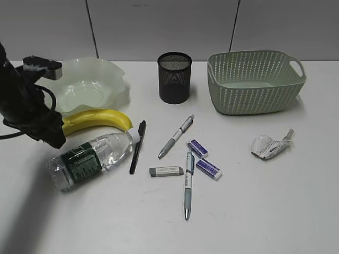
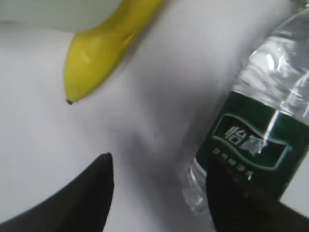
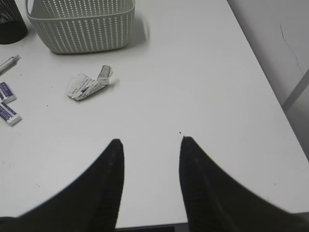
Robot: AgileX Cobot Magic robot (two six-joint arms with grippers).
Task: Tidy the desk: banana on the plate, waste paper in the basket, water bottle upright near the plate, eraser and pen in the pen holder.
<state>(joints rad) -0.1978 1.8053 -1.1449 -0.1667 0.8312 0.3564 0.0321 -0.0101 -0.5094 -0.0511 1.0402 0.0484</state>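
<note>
One finger of the left gripper is over the water bottle's base (image 1: pixel 59 177), so the left gripper should move left and get its fingers on both sides of the banana's tip (image 2: pixel 78 87) before it closes.
The banana (image 1: pixel 98 120) lies on the desk (image 1: pixel 275 211) against the front of the pale green plate (image 1: pixel 87 87). The water bottle (image 1: pixel 92 157) lies on its side just in front of the banana. The waste paper (image 1: pixel 271 144) lies at the right, in front of the basket (image 1: pixel 254 82). The black mesh pen holder (image 1: pixel 175 76) stands at the back centre. Three pens (image 1: pixel 176 136) and three erasers (image 1: pixel 208 169) lie in the middle. My left gripper (image 2: pixel 159 159) is open low over bare desk between the banana's tip (image 2: pixel 96 53) and the bottle (image 2: pixel 270 116); its right finger overlaps the bottle. My right gripper (image 3: pixel 149 140) is open and empty.
The right gripper hovers over bare desk near the front right edge, out of the exterior view. Its wrist view shows the basket (image 3: pixel 82 24), the waste paper (image 3: pixel 89 84) and two erasers (image 3: pixel 7 101) ahead to the left. A grey wall stands behind the desk.
</note>
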